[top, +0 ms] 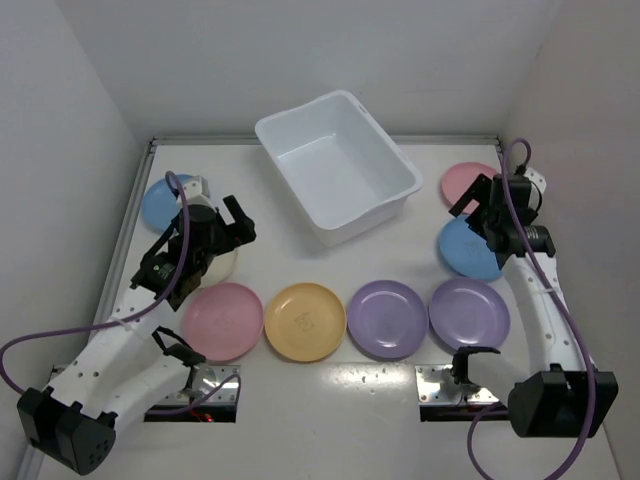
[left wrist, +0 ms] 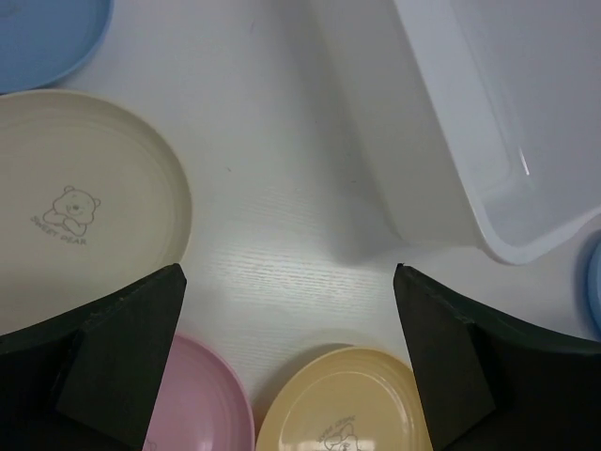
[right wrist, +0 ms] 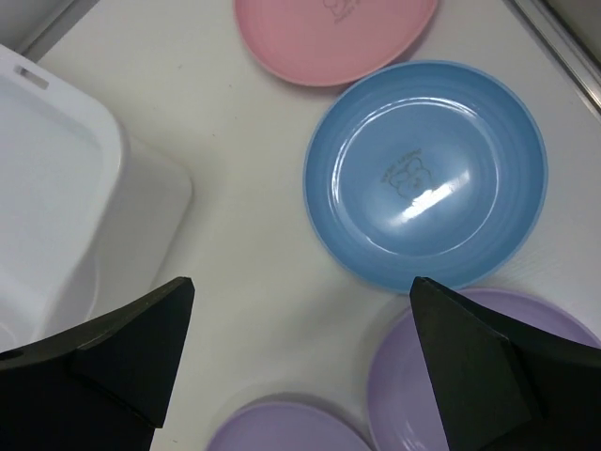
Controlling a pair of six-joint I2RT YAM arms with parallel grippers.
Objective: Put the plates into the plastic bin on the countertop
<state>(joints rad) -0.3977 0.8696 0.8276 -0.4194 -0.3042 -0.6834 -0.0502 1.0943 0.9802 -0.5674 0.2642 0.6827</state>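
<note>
My right gripper is moving to the back pink plate's rim [right wrist: 433,13], which is clear of the metal bar [right wrist: 562,45]. It should keep going until its fingers straddle the plate's rim, then close.
The white plastic bin [top: 335,165] stands empty at the back middle of the countertop [top: 330,430]. Plates lie flat around it. At left are a blue one [top: 158,200] and a cream one [top: 225,265]. In a front row are pink [top: 222,320], yellow [top: 305,321] and two purple [top: 388,318] [top: 469,313]. At right are blue [top: 468,250] and pink [top: 466,182]. My left gripper [top: 240,222] [left wrist: 288,272] is open and empty over bare table between the cream plate [left wrist: 75,207] and the bin [left wrist: 507,141]. My right gripper [top: 472,222] [right wrist: 302,282] is open and empty near the right-hand blue plate [right wrist: 427,174].
White walls close the table at left, back and right. Two metal mounting plates [top: 215,385] [top: 440,385] sit at the near edge by the arm bases. Purple cables loop off both arms.
</note>
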